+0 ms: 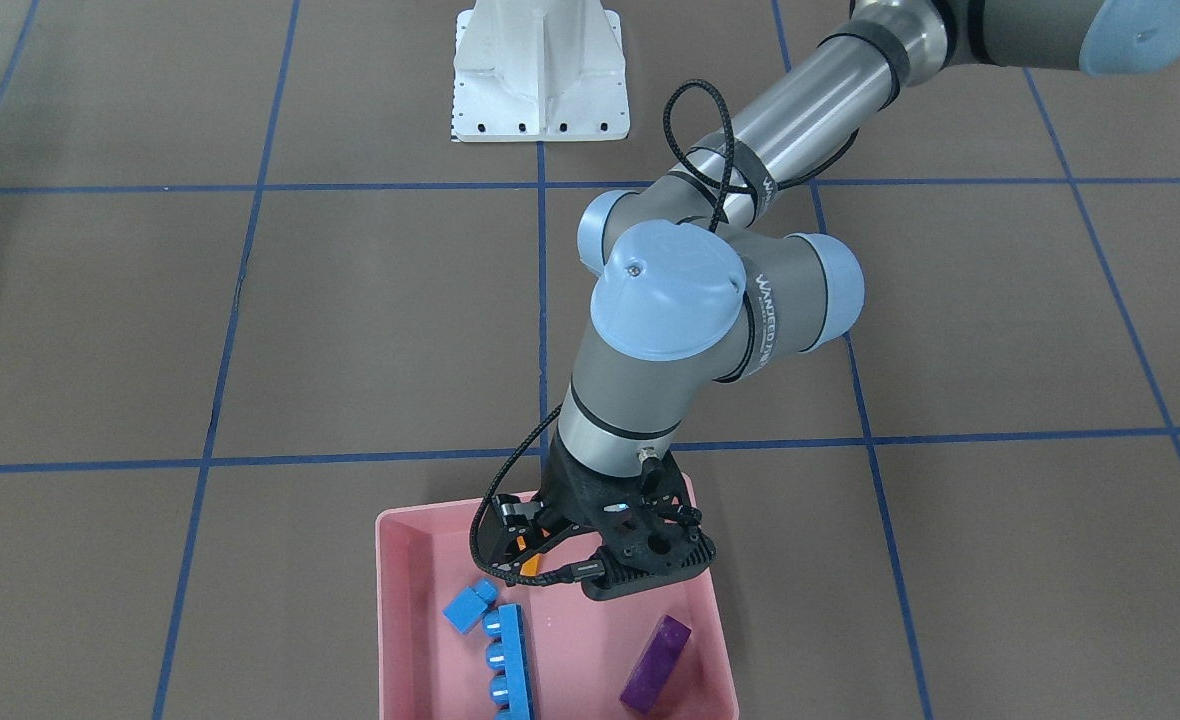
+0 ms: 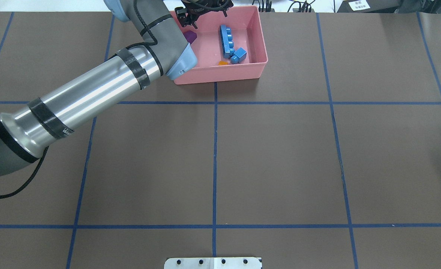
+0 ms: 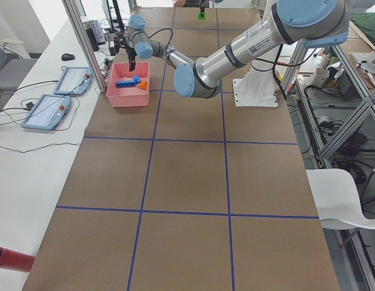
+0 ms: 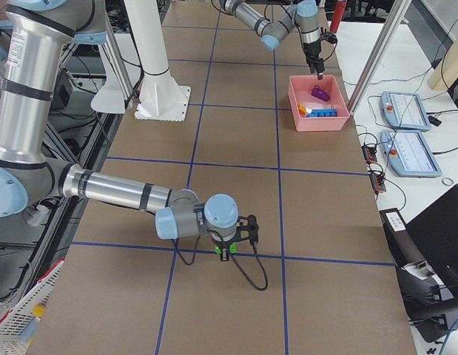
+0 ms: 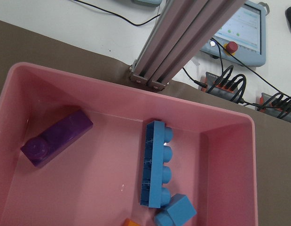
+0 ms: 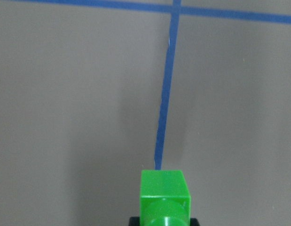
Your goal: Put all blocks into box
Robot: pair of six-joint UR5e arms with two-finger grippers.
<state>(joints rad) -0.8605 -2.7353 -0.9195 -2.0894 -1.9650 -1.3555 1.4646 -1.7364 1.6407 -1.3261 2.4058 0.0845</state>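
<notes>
The robot's right gripper has a square hold on the green brick [image 6: 164, 184], and the pink box has open room on its bottom [image 1: 580, 638], so the robot should go on carrying the green brick until it hangs over that bottom.
The pink box [image 1: 395, 620] holds the purple sloped brick [image 1: 655, 663], the long blue brick [image 1: 508, 665], the small blue brick [image 1: 468, 605] and the orange brick [image 2: 223, 63]. The left wrist view looks down on the purple brick [image 5: 58, 139] and the long blue brick [image 5: 154, 165]. My left gripper [image 1: 535, 540] hangs over the box's near side, open and empty, right above the orange brick. My right gripper [image 6: 163, 219] is shut on the green brick [image 6: 164, 195], low over the table by a blue tape line, far from the box [image 4: 317, 122].
The white robot base [image 1: 540, 70] stands at the table's robot side. An aluminium post [image 5: 183, 37] and control pendants [image 5: 241, 30] stand just beyond the box. Blue tape lines grid the brown table.
</notes>
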